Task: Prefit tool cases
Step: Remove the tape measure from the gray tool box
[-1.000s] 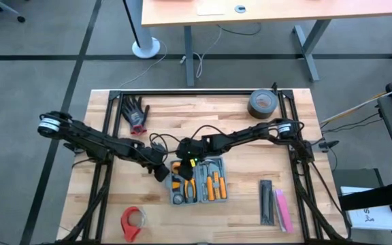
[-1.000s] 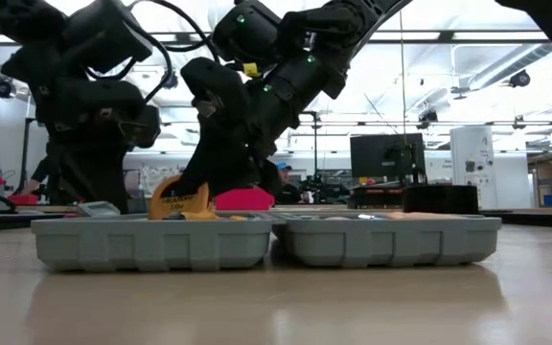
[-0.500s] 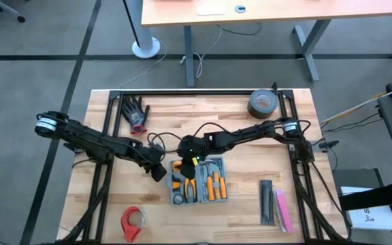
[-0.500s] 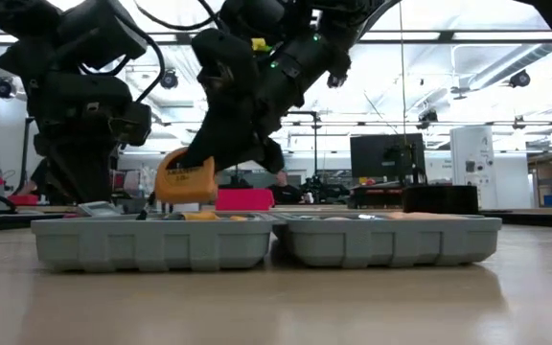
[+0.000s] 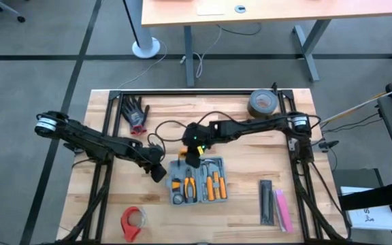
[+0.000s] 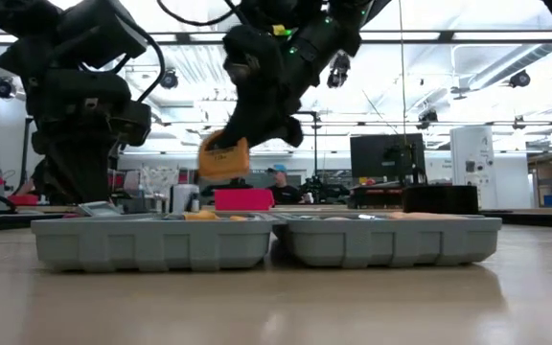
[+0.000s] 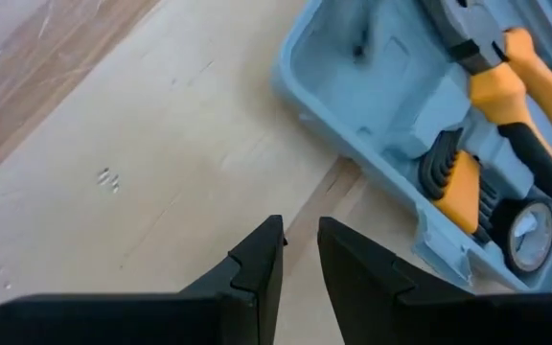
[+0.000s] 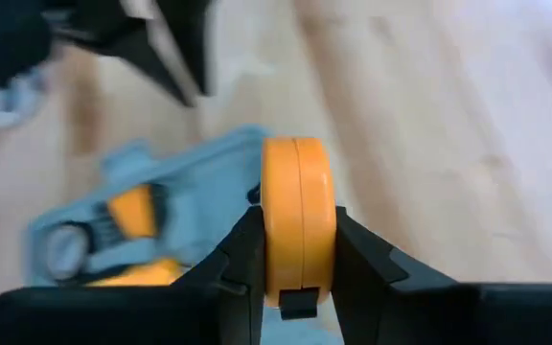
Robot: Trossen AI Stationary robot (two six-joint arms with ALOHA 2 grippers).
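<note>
The robot's right gripper has the orange tape measure (image 6: 224,159) clear above the tool case, so it should go on toward the free wood (image 5: 218,118) next to the duct tape roll before it lets go there.
The blue-grey tool case (image 5: 200,181) lies open and flat on the wooden table, its two halves side by side (image 6: 391,240). Orange-handled pliers (image 7: 516,67) and other tools sit in its tray slots. My right gripper (image 5: 194,155) hangs above the case's far left part, shut on an orange tape measure (image 6: 223,158). My left gripper (image 7: 300,251) hovers over bare table just beside the case's left edge (image 7: 300,91). Its fingers stand a narrow gap apart with nothing between them. My right gripper pinches the orange tape measure by its two flat sides (image 8: 270,230) between its two fingers, the narrow rim facing the wrist camera. The fingers slant down from above. The tape measure is lifted clear above the case (image 6: 151,240).
A grey duct tape roll (image 5: 263,103) sits at the far right and black gloves (image 5: 136,113) at the far left. A red tape dispenser (image 5: 133,222) lies near the front left. Narrow black and pink bars (image 5: 275,203) lie to the right of the case.
My right gripper has risen and gone toward the table's far edge, still shut on the orange tape measure. The tape measure has come up out of the case's left half and now hangs clear above it.
</note>
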